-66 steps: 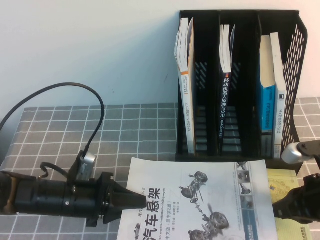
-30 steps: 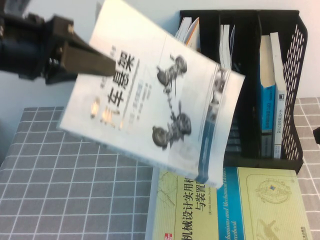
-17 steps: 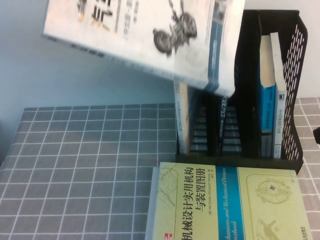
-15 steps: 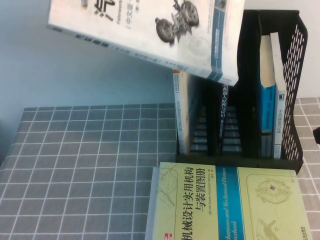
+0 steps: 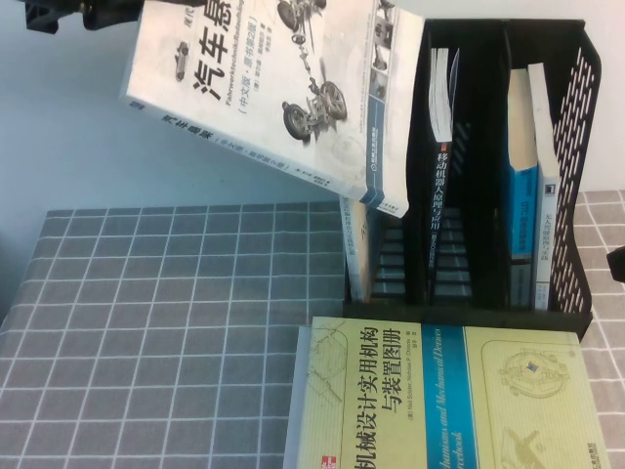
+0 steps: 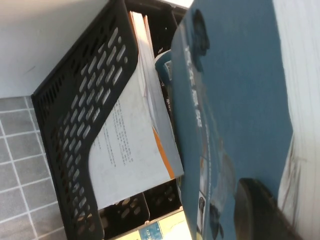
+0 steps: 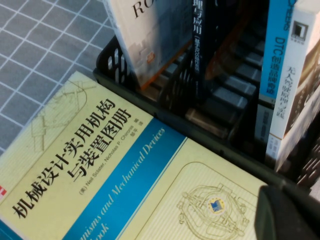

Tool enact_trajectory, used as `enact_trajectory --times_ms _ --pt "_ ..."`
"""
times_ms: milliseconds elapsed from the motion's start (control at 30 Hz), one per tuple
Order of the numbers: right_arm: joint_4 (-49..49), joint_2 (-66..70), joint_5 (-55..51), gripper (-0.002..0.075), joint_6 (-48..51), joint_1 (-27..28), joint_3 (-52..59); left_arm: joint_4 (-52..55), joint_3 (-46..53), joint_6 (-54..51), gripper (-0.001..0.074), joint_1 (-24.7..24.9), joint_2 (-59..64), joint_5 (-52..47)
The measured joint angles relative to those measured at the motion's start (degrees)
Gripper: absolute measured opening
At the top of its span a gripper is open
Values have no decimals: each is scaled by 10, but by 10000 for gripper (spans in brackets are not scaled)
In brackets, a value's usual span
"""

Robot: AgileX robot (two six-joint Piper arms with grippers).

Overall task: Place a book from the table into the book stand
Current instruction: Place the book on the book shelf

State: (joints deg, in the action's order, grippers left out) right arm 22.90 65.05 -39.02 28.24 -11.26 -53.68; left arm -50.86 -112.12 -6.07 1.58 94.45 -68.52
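My left gripper needs to turn the white book upright and edge-on before lowering it in, because the book is tilted with its wide cover [image 5: 283,93] across the narrow slot [image 5: 391,256].
The white book [image 5: 283,98] hangs tilted in the air, high at the back left. Its lower corner is in front of the left slot of the black book stand [image 5: 576,166]. My left gripper [image 5: 137,12] is shut on the book's upper left edge at the top of the high view. In the left wrist view a dark finger [image 6: 260,210] presses on the book's blue back cover [image 6: 235,100], with the stand [image 6: 75,140] beyond. My right gripper [image 5: 617,264] shows only at the right edge, beside the stand. The grey grid table [image 5: 146,322] lies below.
A yellow-green book with a blue band [image 5: 439,401] lies flat on the table in front of the stand, and it also shows in the right wrist view [image 7: 125,175]. All three slots of the stand hold upright books [image 5: 535,186].
My left gripper lifted the white book off the table and high up. Over the last half second it came down and left, tilting more. The right arm drew back to the right edge.
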Motion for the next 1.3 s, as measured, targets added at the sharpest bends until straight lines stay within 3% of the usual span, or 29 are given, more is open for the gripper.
enact_trajectory --times_ms 400,700,933,1167,1300 --pt "0 0 0 -4 -1 0 0 12 0 -1 112 0 1 -12" --pt "1 0 0 -4 4 0 0 -68 -58 -10 112 1 1 -15" --pt "1 0 0 -4 4 0 0 -11 -117 29 112 19 -7 -17" --pt "4 0 2 -4 4 0 0 151 -118 61 111 99 7 -35" --pt "4 0 0 -4 4 0 0 205 -118 84 111 118 17 -39"
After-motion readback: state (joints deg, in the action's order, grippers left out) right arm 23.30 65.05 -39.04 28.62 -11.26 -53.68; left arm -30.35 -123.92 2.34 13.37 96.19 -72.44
